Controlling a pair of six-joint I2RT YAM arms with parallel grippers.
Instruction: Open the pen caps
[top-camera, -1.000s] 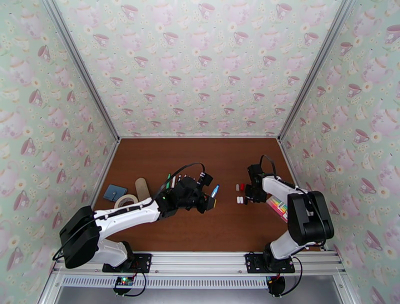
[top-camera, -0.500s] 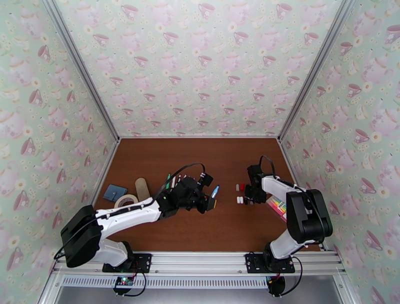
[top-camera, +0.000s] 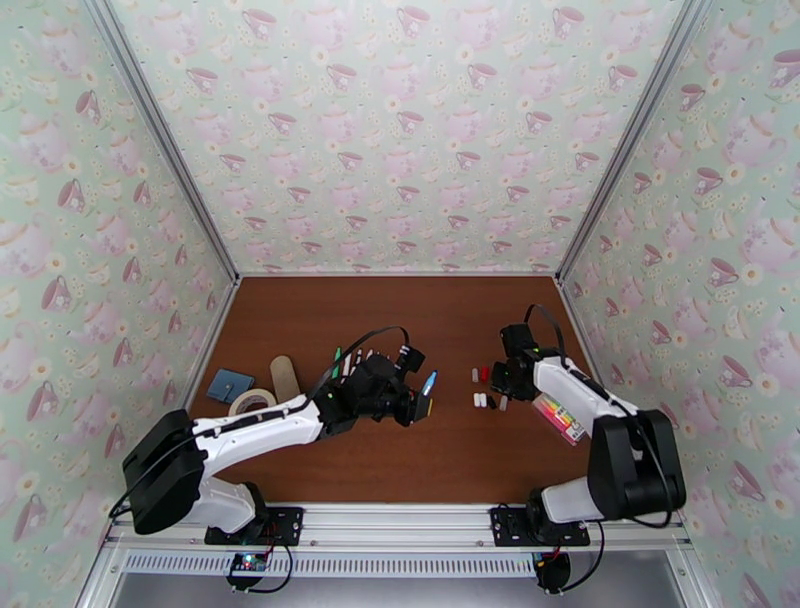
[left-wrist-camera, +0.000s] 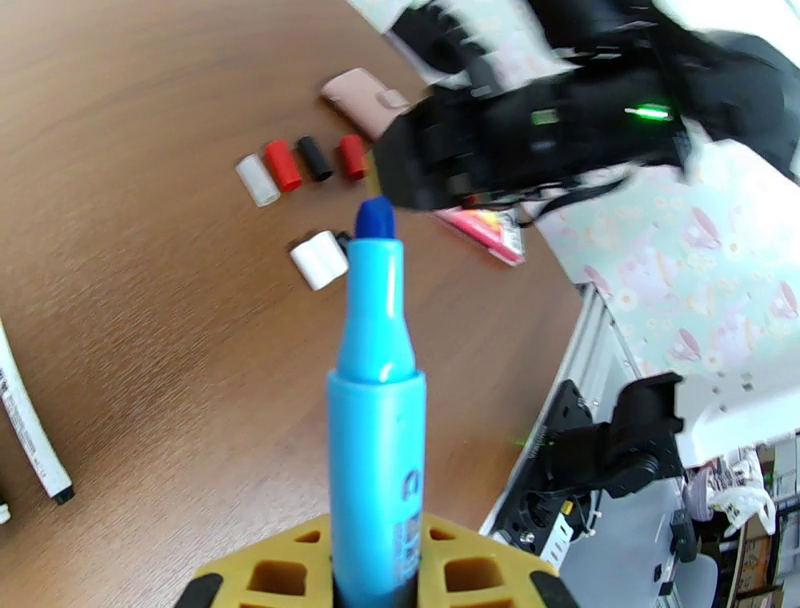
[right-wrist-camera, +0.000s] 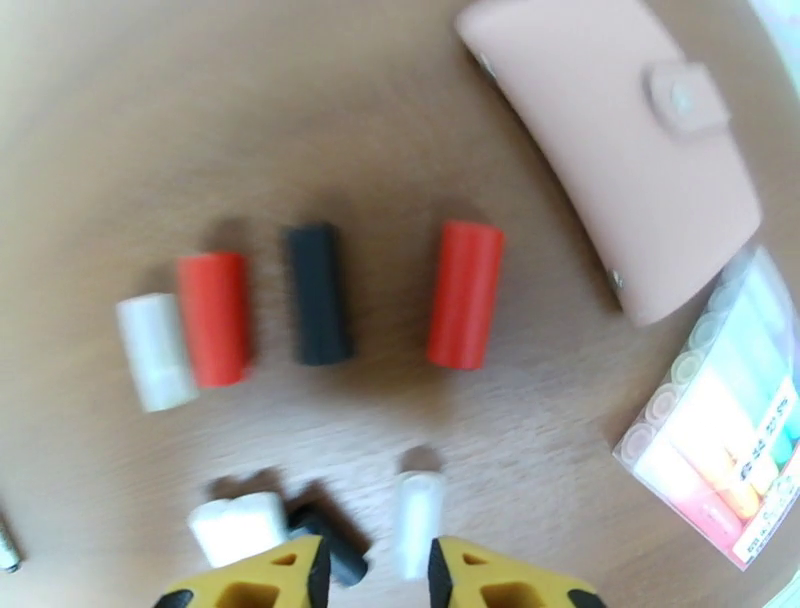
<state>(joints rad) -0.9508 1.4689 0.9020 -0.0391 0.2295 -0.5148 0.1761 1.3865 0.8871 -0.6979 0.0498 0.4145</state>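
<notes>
I should carry on with my left gripper and let go there, as the light blue pen's tip is uncapped and the space beside the last white pen is free.
My left gripper (top-camera: 418, 397) is shut on a light blue pen (left-wrist-camera: 375, 400), held off the table with its bare dark blue tip (left-wrist-camera: 376, 217) pointing away. Several more pens (top-camera: 346, 362) lie behind that arm. My right gripper (right-wrist-camera: 375, 572) hovers low over the pen caps with its jaws a little apart and nothing between them. A white cap (right-wrist-camera: 418, 510) lies on the table just ahead of its fingertips. Beyond it lies a row of white (right-wrist-camera: 155, 350), red (right-wrist-camera: 213, 318), black (right-wrist-camera: 317, 293) and red (right-wrist-camera: 465, 293) caps. Two white caps (right-wrist-camera: 238, 525) and a black one (right-wrist-camera: 330, 540) lie by the left fingertip.
A pink wallet (right-wrist-camera: 620, 150) lies past the caps, with a clear pack of highlighters (top-camera: 558, 415) to the right of them. At the table's left are a tape roll (top-camera: 252, 401), a blue pouch (top-camera: 230, 383) and a beige lump (top-camera: 285, 377).
My right gripper has opened and drawn back a little to the right, leaving a white cap on the table. The left arm with the blue pen has not moved.
</notes>
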